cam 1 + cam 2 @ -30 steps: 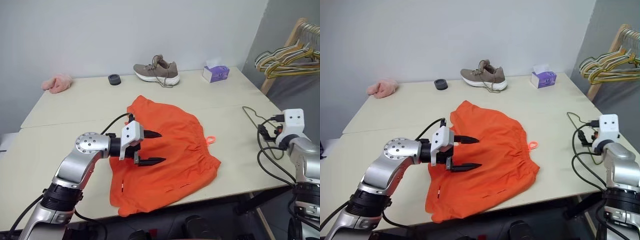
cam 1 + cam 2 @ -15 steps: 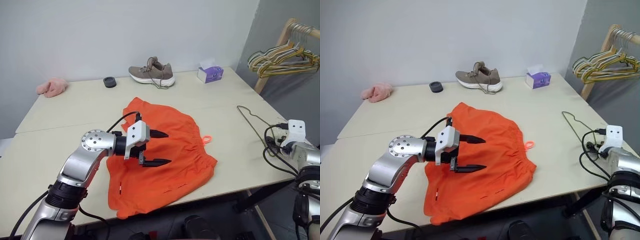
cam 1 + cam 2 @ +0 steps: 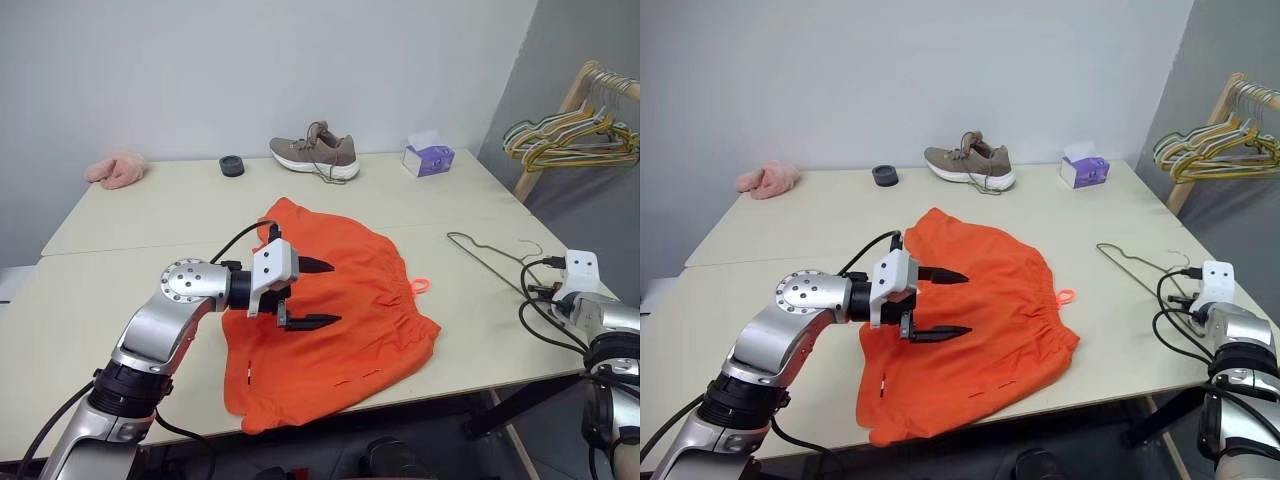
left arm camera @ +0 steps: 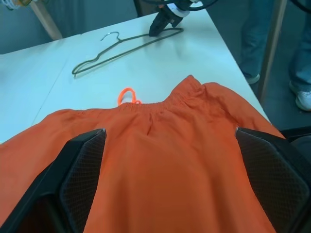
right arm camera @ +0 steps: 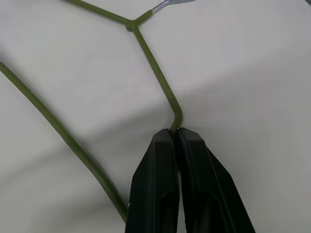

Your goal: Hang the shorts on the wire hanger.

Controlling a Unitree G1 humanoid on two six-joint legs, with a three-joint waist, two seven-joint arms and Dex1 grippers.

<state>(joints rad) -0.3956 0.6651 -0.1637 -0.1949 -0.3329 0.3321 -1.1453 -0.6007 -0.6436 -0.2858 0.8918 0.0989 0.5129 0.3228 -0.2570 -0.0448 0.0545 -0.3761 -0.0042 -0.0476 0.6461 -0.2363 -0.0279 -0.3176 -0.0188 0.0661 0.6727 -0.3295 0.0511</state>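
Note:
My right gripper is holding the wire hanger by one side's bend (image 5: 178,118). My left gripper should therefore grab the hanger's far end (image 3: 451,236) while my right gripper takes a new grip.
The orange shorts (image 3: 350,330) lie spread flat in the middle of the table (image 3: 150,215), with a small orange drawstring loop (image 3: 423,286) at their right edge. My left gripper (image 3: 336,292) hovers open well above the shorts' left half, its fingers (image 4: 82,170) wide apart. The thin olive wire hanger (image 5: 153,65) lies flat on the table to the right of the shorts. At the table's right edge my right gripper (image 5: 176,138) is shut on a bent corner of the wire hanger (image 3: 1130,262).
A brown shoe (image 3: 315,155), a small black round object (image 3: 232,165), a purple tissue box (image 3: 428,158) and a pink fluffy cloth (image 3: 115,168) line the far side. A wooden rack with yellow and green hangers (image 3: 575,135) stands beyond the right edge. A person's legs (image 4: 301,48) stand there too.
My right gripper has sunk to the tabletop at the hanger's near corner and closed from open to shut on the wire. The camera shifted; the left arm stayed put.

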